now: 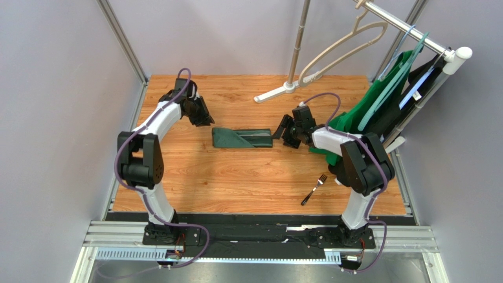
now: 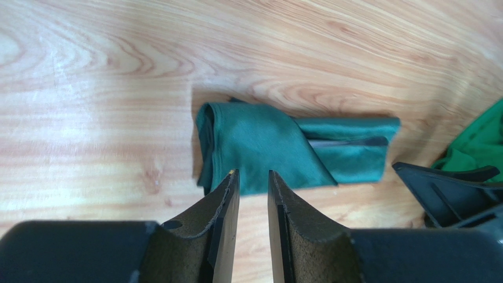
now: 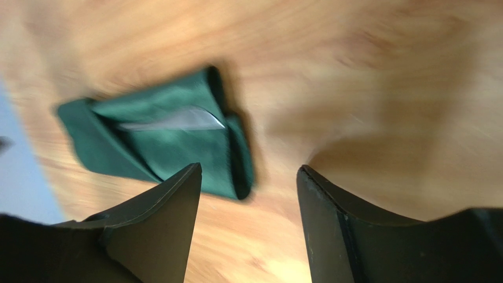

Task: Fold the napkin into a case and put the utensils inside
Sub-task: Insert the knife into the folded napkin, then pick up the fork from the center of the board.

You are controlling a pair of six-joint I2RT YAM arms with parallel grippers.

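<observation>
The flap's slanted edge [image 1: 244, 139] stands open next to the slim silver utensil, so the fork [image 1: 314, 189] will slip under the flap with its handle first when I push it in.
The dark green napkin lies folded as a narrow case [image 1: 242, 138] in the middle of the wooden table, its diagonal flap showing [image 2: 277, 147]. A slim silver utensil [image 3: 177, 121] lies tucked under the flap. A fork [image 1: 314, 188] rests on the bare wood near the right arm's base. My left gripper [image 1: 205, 119] hovers just off the case's left end, its jaws [image 2: 254, 174] a narrow gap apart with nothing between them. At the case's right end my right gripper [image 1: 284, 134] stands wide open and empty [image 3: 248, 171].
A brighter green garment [image 1: 378, 112] on a teal hanger hangs from a rack at the right rear, spilling onto the table. A beige hanger [image 1: 342, 47] and the rack's white foot [image 1: 277, 91] stand behind. Grey walls enclose the table.
</observation>
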